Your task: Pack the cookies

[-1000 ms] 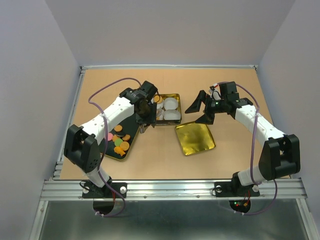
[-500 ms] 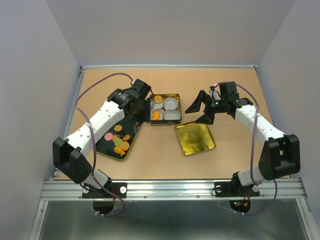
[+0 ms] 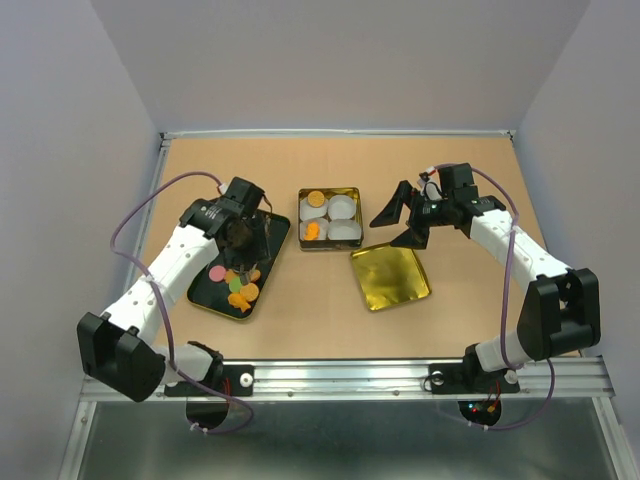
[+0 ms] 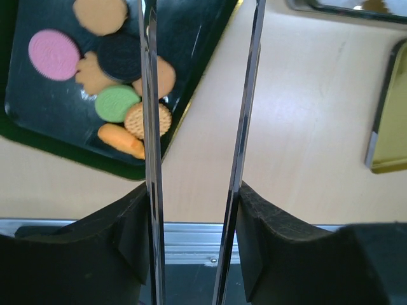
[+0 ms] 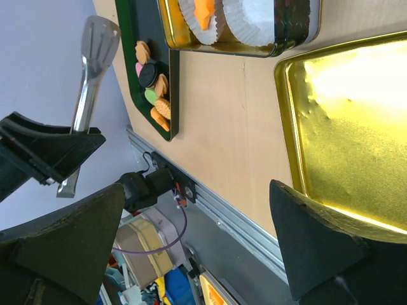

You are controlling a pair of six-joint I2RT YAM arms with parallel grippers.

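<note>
My left gripper keeps moving down, as the tongs are open wider than the orange cookie (image 4: 100,14) beyond the dark one, until the blades are on both sides of that cookie.
The cookies (image 3: 240,285) lie in a heap on a black tray (image 3: 268,232): orange ones, a pink one (image 4: 54,54), a green one (image 4: 116,103) and a dark one (image 4: 122,56). My left gripper (image 3: 243,243) hangs over this tray, shut on metal tongs (image 4: 151,95). The two blades stand apart with nothing between them, and their tips run out of the wrist view. A gold tin (image 3: 330,218) holds white paper cups; orange cookies (image 3: 312,230) sit in two of them. My right gripper (image 3: 400,225) stands wide open beside the tin, holding nothing.
The gold square lid (image 3: 390,277) lies flat to the right of the tray, below the right gripper, and shows in the right wrist view too (image 5: 350,127). The metal rail (image 3: 340,378) runs along the near edge of the table. Grey walls close in three sides.
My left arm has swung left with the tongs, from over the tin to over the black tray. The tin's near-left cup with its orange cookie now shows. The right arm has not moved.
</note>
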